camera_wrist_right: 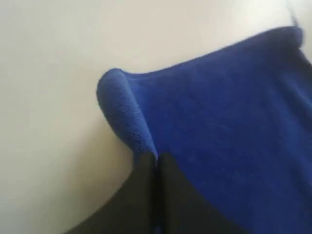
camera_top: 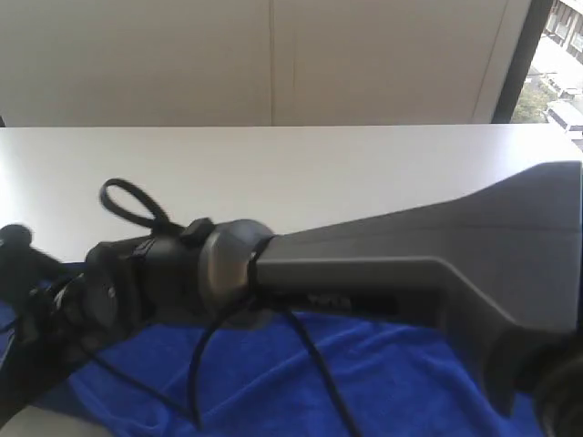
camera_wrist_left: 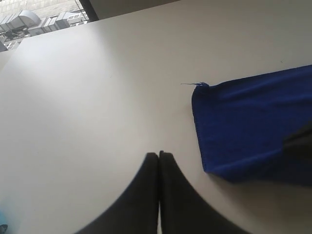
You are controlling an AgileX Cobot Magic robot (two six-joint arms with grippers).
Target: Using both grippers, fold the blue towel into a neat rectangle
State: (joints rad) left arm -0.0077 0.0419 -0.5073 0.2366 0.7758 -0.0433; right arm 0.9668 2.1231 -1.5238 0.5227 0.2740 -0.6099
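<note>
The blue towel has my right arm stretched across it to its raised edge (camera_wrist_right: 121, 108). My right gripper should move back, and my left gripper should spread that towel end (camera_wrist_left: 226, 134) flat.
The blue towel (camera_top: 364, 382) lies along the near edge of the white table (camera_top: 319, 173), partly hidden by a big grey arm (camera_top: 410, 264). That arm reaches from the right across to the left, and its black end (camera_top: 109, 291) is too dark to show the jaws. In the right wrist view my right gripper (camera_wrist_right: 157, 156) is shut on a raised fold at the edge of the towel (camera_wrist_right: 219, 122). In the left wrist view my left gripper (camera_wrist_left: 159, 154) is shut with nothing in it, over bare table, apart from the towel (camera_wrist_left: 253, 126) and its frayed corner (camera_wrist_left: 199, 86).
A pale wall (camera_top: 273, 55) rises behind the table's far edge, with a window (camera_top: 556, 64) at the right. Loose black cables (camera_top: 273, 364) hang from the arm over the towel. Another black part (camera_top: 14, 241) shows at the left edge.
</note>
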